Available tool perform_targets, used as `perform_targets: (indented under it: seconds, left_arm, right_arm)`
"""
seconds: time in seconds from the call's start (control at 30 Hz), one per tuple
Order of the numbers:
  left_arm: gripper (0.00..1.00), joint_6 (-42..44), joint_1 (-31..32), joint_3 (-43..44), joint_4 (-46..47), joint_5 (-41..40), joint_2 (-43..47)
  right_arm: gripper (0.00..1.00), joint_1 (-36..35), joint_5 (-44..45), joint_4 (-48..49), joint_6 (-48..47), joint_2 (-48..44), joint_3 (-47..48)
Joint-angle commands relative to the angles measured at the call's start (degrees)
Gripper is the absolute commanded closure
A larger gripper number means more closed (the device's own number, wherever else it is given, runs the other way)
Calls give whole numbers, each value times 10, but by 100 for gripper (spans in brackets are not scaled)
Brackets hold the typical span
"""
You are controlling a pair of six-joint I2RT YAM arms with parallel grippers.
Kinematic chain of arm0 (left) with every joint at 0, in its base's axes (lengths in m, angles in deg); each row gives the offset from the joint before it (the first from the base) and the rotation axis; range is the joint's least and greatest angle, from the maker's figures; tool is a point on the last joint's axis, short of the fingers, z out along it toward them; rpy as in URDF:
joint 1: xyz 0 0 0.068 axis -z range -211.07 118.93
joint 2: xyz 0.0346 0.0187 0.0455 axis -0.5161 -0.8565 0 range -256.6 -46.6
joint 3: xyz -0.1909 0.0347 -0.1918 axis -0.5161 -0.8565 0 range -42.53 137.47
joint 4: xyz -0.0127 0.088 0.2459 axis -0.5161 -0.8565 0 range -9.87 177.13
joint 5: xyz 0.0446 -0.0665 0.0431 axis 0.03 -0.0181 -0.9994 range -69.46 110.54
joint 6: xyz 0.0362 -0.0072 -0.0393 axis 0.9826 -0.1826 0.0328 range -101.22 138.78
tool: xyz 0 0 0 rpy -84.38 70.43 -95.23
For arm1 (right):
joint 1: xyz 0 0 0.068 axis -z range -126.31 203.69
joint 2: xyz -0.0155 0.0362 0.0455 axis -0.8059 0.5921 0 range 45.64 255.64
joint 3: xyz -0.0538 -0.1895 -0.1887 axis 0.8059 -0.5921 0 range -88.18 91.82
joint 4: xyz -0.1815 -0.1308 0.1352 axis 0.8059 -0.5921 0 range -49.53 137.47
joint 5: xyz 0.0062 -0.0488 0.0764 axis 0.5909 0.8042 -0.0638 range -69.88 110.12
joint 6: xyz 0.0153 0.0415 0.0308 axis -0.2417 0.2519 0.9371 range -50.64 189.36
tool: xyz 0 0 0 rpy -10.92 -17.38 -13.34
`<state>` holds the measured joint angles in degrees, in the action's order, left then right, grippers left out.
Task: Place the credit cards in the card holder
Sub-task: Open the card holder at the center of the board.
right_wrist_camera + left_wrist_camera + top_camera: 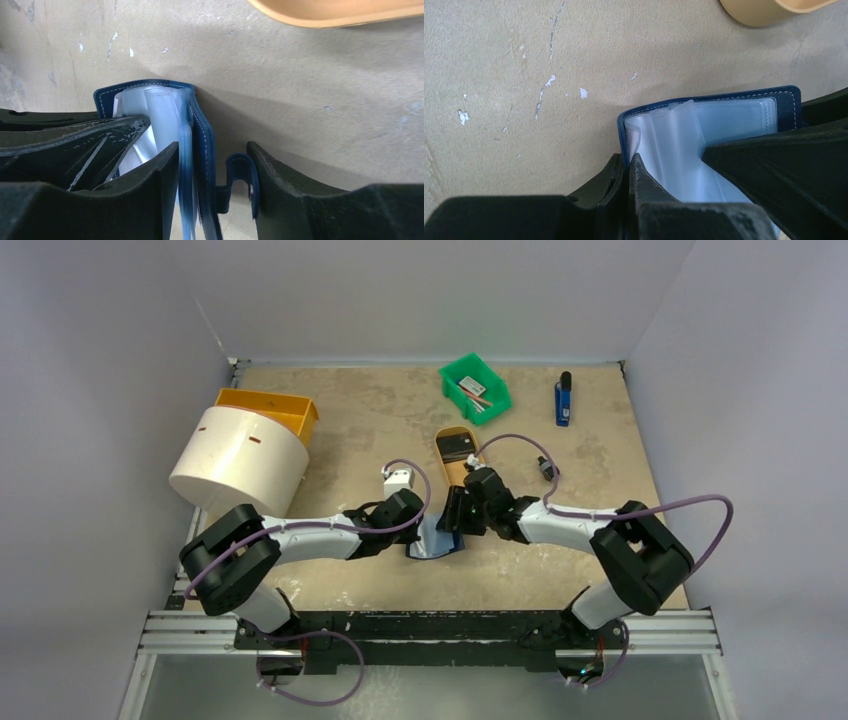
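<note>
Next, I let go of the cover with my left gripper and take the raised clear sleeve [681, 117] further in, because the gripper is bending up the navy cover's outer edge [622, 131] beside the bunched sleeves.
The navy-blue card holder [435, 543] lies spread open at the table's near middle, its clear pale-blue sleeves [684, 145] fanned up. My left gripper [412, 530] is shut on the edge of one navy cover [628, 162]. My right gripper [458, 515] stands open around the other cover [212, 145]. One of its fingers is against the sleeves and the other is against the snap tab [242, 170]. I cannot tell which things are the credit cards, and neither gripper holds one.
A tan oval tray [452, 475] just behind the grippers holds a black rectangular block [458, 447]. A green bin [475, 387] with flat card-like pieces and a blue object [564, 400] sit at the back. An orange bin [270, 410] and a white cylinder [240, 462] stand at the left.
</note>
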<state>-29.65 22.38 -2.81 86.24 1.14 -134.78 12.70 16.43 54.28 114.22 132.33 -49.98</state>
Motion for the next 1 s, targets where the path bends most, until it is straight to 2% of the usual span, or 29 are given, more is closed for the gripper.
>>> perform_targets:
  seconds: [0.0, 0.13, 0.2, 0.23, 0.3, 0.4, 0.53, 0.73, 0.83, 0.97]
  left_arm:
    - [100, 9, 5, 4, 0, 12, -12]
    - [100, 8, 4, 8, -5, 2, -4]
    - [100, 4, 4, 8, -13, -6, 9]
    - [97, 2, 3, 9, -19, -13, 17]
    - [83, 1, 4, 11, -34, -26, 38]
    - [61, -6, 4, 20, -69, -49, 72]
    - [48, -14, 4, 25, -101, -73, 141]
    - [46, -31, 4, 23, -27, 16, 188]
    - [46, -37, 4, 23, 22, 53, 166]
    - [51, -39, 5, 21, 60, 83, 115]
  right_arm:
    - [50, -15, -19, -2, -14, 22, 18]
    - [73, -16, -21, 1, -15, 21, 17]
    - [82, -16, -20, 2, -15, 18, 16]
    - [85, -16, -20, 1, -15, 17, 16]
    - [90, -16, -20, 1, -15, 17, 17]
    - [92, -16, -18, -3, -14, 17, 19]
    - [93, -16, -14, -6, -12, 17, 20]
    - [92, -16, -13, -5, -11, 21, 24]
    - [92, -16, -12, -3, -9, 22, 24]
    - [92, -16, -12, -1, -8, 22, 24]
